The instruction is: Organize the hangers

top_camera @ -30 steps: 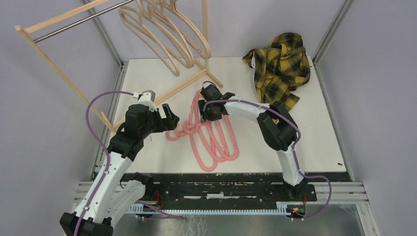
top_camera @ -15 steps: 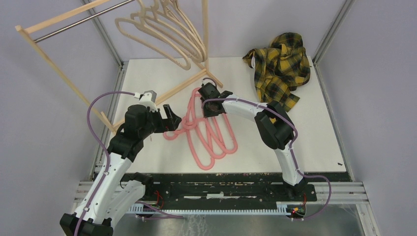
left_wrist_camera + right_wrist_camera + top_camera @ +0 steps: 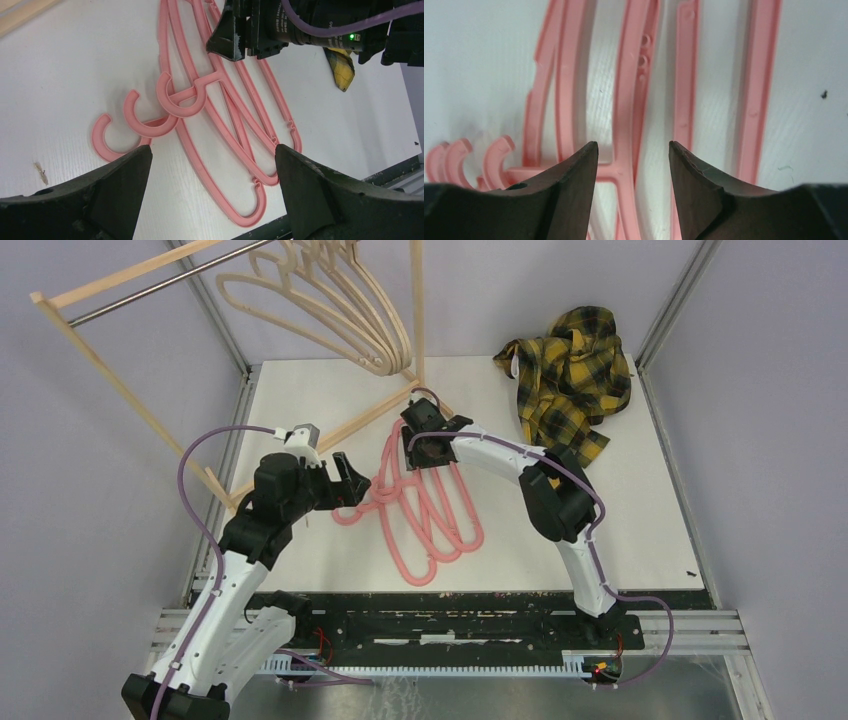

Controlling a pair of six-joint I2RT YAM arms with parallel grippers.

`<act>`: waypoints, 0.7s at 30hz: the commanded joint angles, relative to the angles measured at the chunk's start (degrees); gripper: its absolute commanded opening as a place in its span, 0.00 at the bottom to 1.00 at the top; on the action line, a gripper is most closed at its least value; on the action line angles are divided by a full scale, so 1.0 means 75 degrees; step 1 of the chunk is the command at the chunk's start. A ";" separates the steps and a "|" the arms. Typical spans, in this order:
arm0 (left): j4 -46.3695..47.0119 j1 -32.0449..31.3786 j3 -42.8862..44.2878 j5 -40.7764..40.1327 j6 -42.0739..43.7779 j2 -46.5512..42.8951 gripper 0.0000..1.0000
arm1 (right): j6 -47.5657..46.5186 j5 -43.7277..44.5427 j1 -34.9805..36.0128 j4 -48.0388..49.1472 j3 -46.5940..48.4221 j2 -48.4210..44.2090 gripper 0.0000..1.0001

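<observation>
I should lift the top pink hanger clear by its bar with my right gripper and hand it to my left gripper, because that hanger lies across the other hangers.
Three pink hangers lie stacked on the white table, hooks pointing left. Several beige hangers hang on the rack's metal rail. My left gripper is open and empty, high above the pink hooks. In the left wrist view the pink hangers lie below and between its open fingers. My right gripper is open, low over the far end of the pink hangers. In the right wrist view its jaws straddle a pink hanger bar without closing on it.
The wooden rack stands at the far left, its foot bar running across the table near both grippers. A yellow plaid shirt lies crumpled at the far right. The table's black front edge is below the hangers.
The beige hangers have swung left on the rail. My right gripper has moved farther back along the pink hangers. The right gripper has turned slightly.
</observation>
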 commanded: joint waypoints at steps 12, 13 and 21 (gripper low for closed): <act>0.0452 -0.0058 -0.0226 0.0332 -0.0375 -0.0220 0.99 | 0.0172 0.0085 -0.0003 -0.0258 0.1431 0.1357 0.49; 0.0452 -0.0057 -0.0244 0.0338 -0.0378 -0.0222 0.99 | 0.0202 0.0110 -0.0008 -0.0249 0.1409 0.1379 0.44; 0.0472 -0.0078 -0.0207 0.0548 -0.0368 -0.0237 0.99 | 0.0718 0.0404 -0.0135 0.0511 0.0269 0.0379 0.13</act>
